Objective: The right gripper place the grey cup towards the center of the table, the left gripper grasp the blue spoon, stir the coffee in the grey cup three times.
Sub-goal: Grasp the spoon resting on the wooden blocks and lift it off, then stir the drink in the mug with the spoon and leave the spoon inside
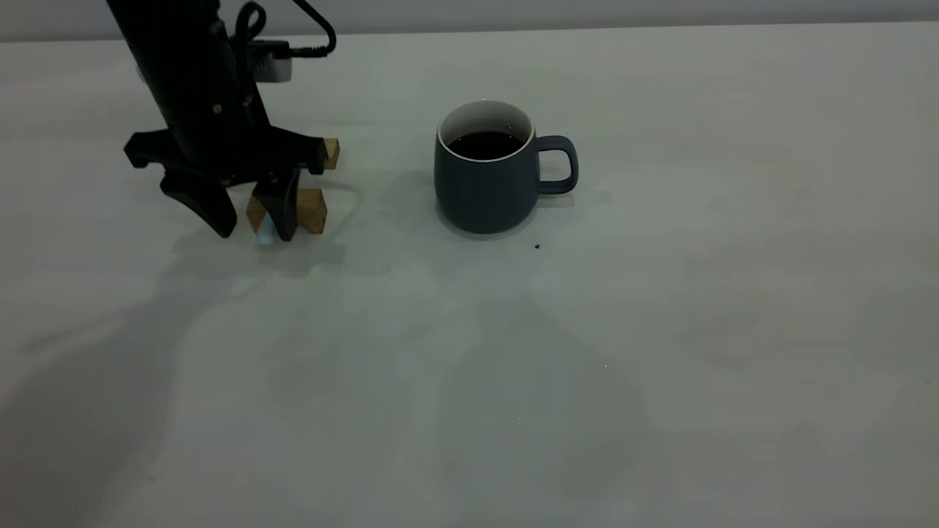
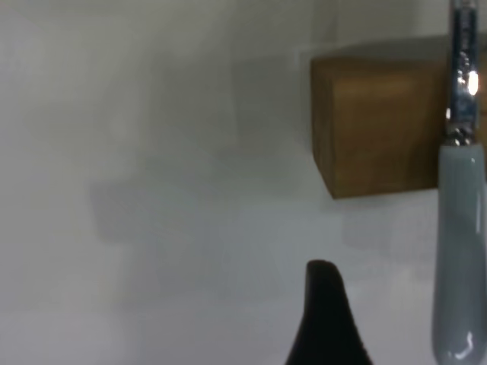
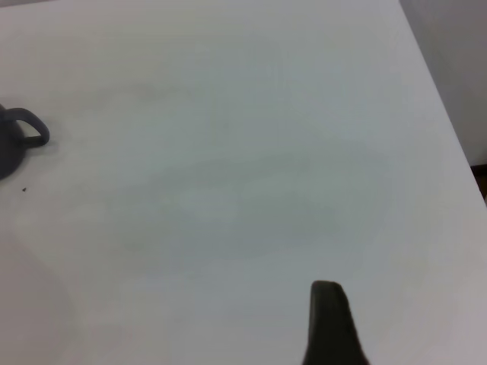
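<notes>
The metal neck [image 2: 463, 95] rests across the top of the wooden block, so the blue spoon [image 1: 265, 230] will come free right away when I pick it up, and the block will stay behind.
The grey cup [image 1: 484, 187] stands upright near the table's [image 1: 660, 330] middle, its handle pointing right and dark coffee [image 1: 484, 144] inside. My left gripper [image 1: 253, 229] hangs open and points down at the far left, with its tips close to the table. The pale tip of the blue spoon's [image 1: 265, 234] handle shows beside the right-hand finger. In the left wrist view the blue spoon [image 2: 459, 258] lies with its metal neck on a wooden block [image 2: 377, 125], apart from the one black finger [image 2: 327, 319] in sight. The right wrist view shows one finger [image 3: 331, 327] over bare table, with the cup [image 3: 23, 133] far off.
Two brown wooden blocks [image 1: 314, 210] [image 1: 331, 152] sit just behind the left gripper. A dark speck [image 1: 537, 246] lies in front of the cup. The table's far edge [image 3: 441, 99] shows in the right wrist view.
</notes>
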{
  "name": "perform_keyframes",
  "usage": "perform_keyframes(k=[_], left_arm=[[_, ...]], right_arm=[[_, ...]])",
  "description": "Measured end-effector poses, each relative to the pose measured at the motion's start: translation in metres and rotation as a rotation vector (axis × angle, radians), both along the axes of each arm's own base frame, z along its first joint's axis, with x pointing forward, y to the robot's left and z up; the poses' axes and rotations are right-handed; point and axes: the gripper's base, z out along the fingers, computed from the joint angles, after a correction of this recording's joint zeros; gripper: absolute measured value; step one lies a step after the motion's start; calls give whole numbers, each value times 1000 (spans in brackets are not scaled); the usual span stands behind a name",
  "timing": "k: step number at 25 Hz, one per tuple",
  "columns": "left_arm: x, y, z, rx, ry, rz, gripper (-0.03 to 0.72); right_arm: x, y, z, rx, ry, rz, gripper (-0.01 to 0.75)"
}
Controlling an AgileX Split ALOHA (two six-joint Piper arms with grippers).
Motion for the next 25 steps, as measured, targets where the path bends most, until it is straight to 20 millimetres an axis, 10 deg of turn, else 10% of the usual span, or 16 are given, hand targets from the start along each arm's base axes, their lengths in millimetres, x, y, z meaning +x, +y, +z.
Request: perform_keyframes(k=[9,17,25], left_arm=[[-1,0,-14,1,7,15,551],[1,-1,-13,-5,-13,28,147],[1,-8,53,-71,21,93,150]], right_arm=[[0,0,0,0,0,0,541],[0,0,0,0,0,0,541],[0,0,0,0,0,0,541]])
